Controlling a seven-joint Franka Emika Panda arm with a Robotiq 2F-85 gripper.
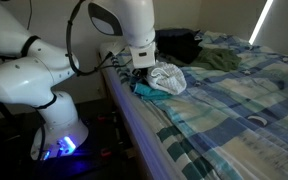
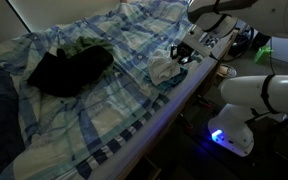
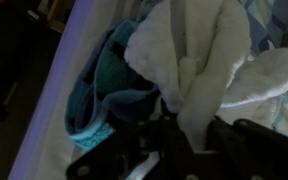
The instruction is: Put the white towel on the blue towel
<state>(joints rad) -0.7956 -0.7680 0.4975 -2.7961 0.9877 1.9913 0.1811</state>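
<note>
The white towel point(image 1: 168, 79) is bunched over the blue towel point(image 1: 150, 92). I keep bringing the held fold toward the bed's edge with my gripper and let go of it there.
The white towel point(image 1: 168, 78) lies bunched near the bed's edge, over the blue towel point(image 1: 144, 91), whose teal edge shows beside and under it. Both show in both exterior views, white towel point(image 2: 162, 69), blue towel point(image 2: 167, 82). My gripper point(image 1: 144, 64) is right at the white towel's edge point(image 2: 184, 55). In the wrist view the white towel point(image 3: 199, 60) fills the middle and a fold of it runs down between my dark fingers point(image 3: 189, 135); the blue towel point(image 3: 109, 85) lies to its left. The fingers are shut on that fold.
The bed has a blue plaid cover point(image 1: 234, 110). A dark heap of clothes point(image 2: 69, 68) lies further in on the bed point(image 1: 179, 45). The bed's edge point(image 2: 174, 110) drops to a dark floor where the robot base glows blue point(image 2: 219, 135).
</note>
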